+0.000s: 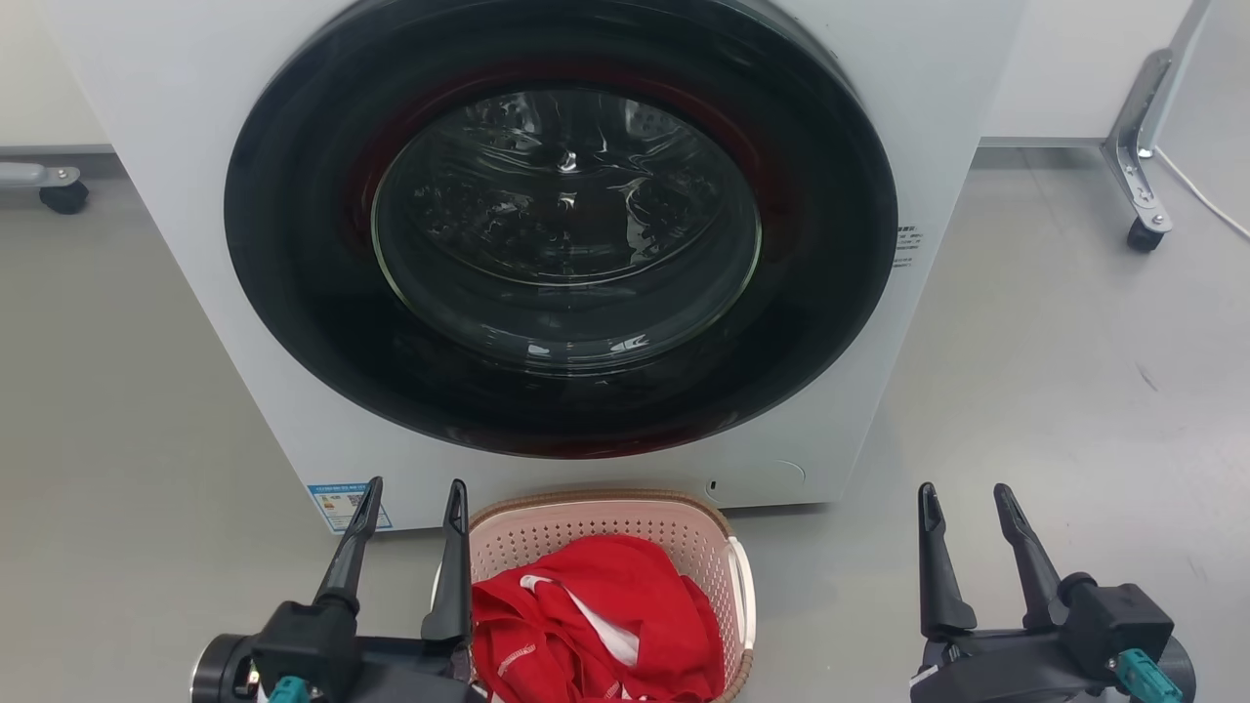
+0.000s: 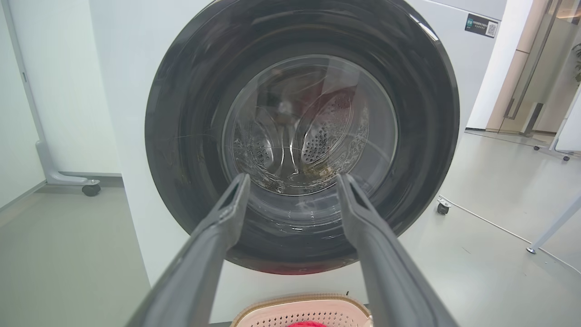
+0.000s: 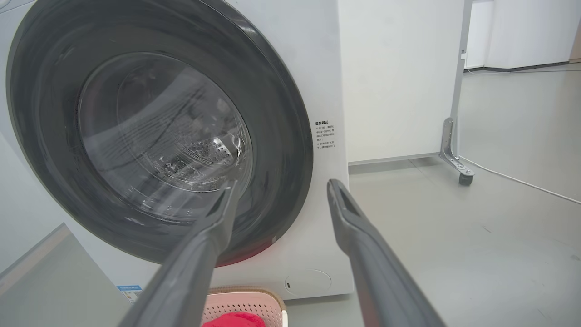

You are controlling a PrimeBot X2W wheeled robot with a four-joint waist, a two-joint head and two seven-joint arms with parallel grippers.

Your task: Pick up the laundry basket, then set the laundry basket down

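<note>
The red clothing (image 1: 609,615) lies slumped lower than the brown rim (image 1: 604,497) of the laundry basket, so it will stay inside and come along with its folds unchanged when the robot lifts the basket.
The laundry basket (image 1: 698,547), pale pink with perforated walls, a brown woven-look rim and a white side handle, sits on the floor right in front of the washing machine, with red clothing (image 1: 596,625) inside. My left gripper (image 1: 414,493) stands open just left of the basket, its right finger close beside the basket's left rim. My right gripper (image 1: 967,498) is open over bare floor well to the basket's right. The basket's far rim (image 2: 302,302) shows low in the left wrist view between the open fingers (image 2: 227,213), and its corner (image 3: 254,299) low in the right wrist view.
A white front-loading washing machine (image 1: 195,98) with a shut round dark door (image 1: 562,225) fills the space ahead. Wheeled partition feet stand at the back left (image 1: 61,190) and back right (image 1: 1143,229); a white cable (image 1: 1206,200) runs across the grey floor.
</note>
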